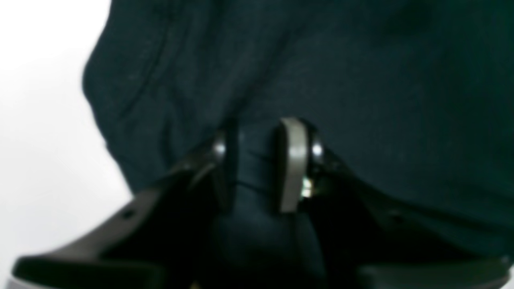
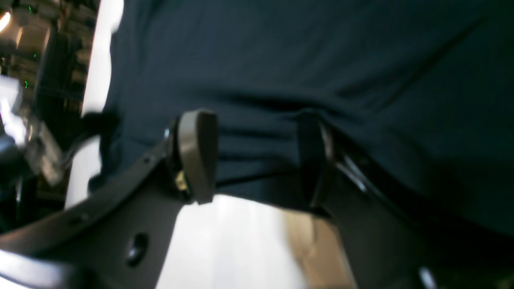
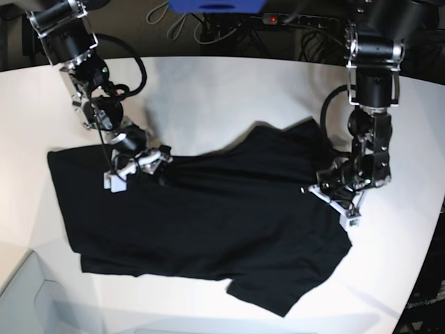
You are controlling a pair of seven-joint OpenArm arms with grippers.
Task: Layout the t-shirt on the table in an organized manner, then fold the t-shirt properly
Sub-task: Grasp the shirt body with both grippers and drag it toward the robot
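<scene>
The black t-shirt [image 3: 201, 226] has layered creases [image 3: 226, 174] along its near edge, so I expect it to spill hidden cloth toward my base when I pull the t-shirt's fold.
The black t-shirt [image 3: 208, 223] lies spread across the white table [image 3: 222, 90], wrinkled, with one sleeve pointing to the front right. My left gripper [image 3: 327, 184] is at the shirt's right edge. In the left wrist view, the left gripper [image 1: 259, 164] is shut on a fold of the shirt [image 1: 361, 80]. My right gripper [image 3: 149, 163] is at the shirt's upper left edge. In the right wrist view, the right gripper [image 2: 255, 158] is open at the shirt [image 2: 281, 60]'s edge, not yet holding it. No print shows.
Cables and a blue object [image 3: 215, 7] lie beyond the table's far edge. The table's curved front edge [image 3: 21, 257] runs at the lower left. Dark equipment [image 2: 24, 120] stands off the table's side in the right wrist view.
</scene>
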